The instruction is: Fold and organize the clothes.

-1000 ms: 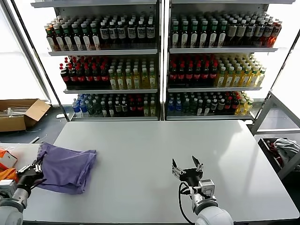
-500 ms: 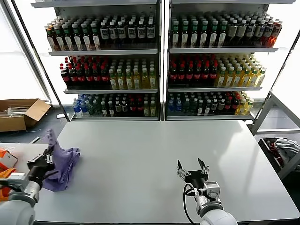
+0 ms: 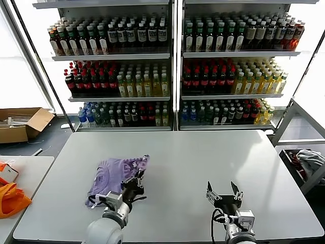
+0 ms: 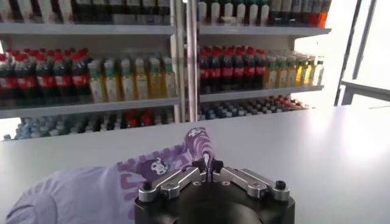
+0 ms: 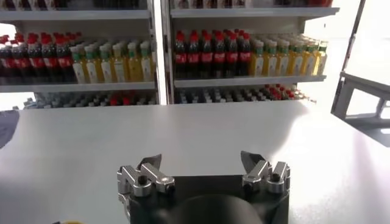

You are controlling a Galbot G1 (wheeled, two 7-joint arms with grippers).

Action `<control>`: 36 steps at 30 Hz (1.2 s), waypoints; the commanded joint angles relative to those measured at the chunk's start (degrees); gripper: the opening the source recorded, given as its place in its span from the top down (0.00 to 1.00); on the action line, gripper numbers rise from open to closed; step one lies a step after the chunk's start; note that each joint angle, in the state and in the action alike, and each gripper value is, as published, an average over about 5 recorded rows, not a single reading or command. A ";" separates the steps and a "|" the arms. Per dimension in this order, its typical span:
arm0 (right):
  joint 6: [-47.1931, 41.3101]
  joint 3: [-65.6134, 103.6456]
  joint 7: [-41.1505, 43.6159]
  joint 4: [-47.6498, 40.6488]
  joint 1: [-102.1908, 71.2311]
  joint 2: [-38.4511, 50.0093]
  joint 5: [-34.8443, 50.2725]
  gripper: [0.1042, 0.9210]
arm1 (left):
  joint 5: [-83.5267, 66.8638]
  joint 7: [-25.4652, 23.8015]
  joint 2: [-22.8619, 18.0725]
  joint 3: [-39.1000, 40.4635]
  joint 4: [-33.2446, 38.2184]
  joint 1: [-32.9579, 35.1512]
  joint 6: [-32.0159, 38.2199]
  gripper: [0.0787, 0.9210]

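Observation:
The lavender T-shirt (image 3: 107,177) lies folded on my left gripper's side, so my right gripper needs to grab the printed end (image 3: 139,163) and pull the T-shirt to the middle.
A lavender T-shirt (image 3: 112,173) with dark purple print lies crumpled on the grey table (image 3: 203,157), left of centre. My left gripper (image 3: 138,179) is at its right edge, shut on a fold of the cloth, which sticks up between the jaws (image 4: 208,163). The rest of the T-shirt (image 4: 85,192) trails behind it. My right gripper (image 3: 223,191) hovers open over bare table near the front right, nothing between its fingers (image 5: 201,165).
An orange fabric item (image 3: 11,199) lies on a side table at the far left. A cardboard box (image 3: 23,122) sits on the floor beyond. Shelves of bottles (image 3: 172,66) stand behind the table. A rack (image 3: 304,162) stands at the right.
My left gripper has carried the T-shirt from the table's left edge rightward to left of centre. The right gripper has drifted slightly right and nearer the front edge, still open.

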State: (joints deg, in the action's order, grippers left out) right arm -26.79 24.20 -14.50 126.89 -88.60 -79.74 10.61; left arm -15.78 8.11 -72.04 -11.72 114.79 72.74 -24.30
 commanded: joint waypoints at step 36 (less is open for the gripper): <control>-5.76 -17.54 -15.33 -23.39 30.16 -7.15 38.73 0.12 | 7.75 2.87 1.55 -11.01 -2.62 0.07 6.48 0.12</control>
State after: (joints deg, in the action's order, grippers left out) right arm -31.89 11.49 -24.09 113.63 -68.05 -81.62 38.76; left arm -15.15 10.22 -72.74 -14.29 112.37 69.80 -18.19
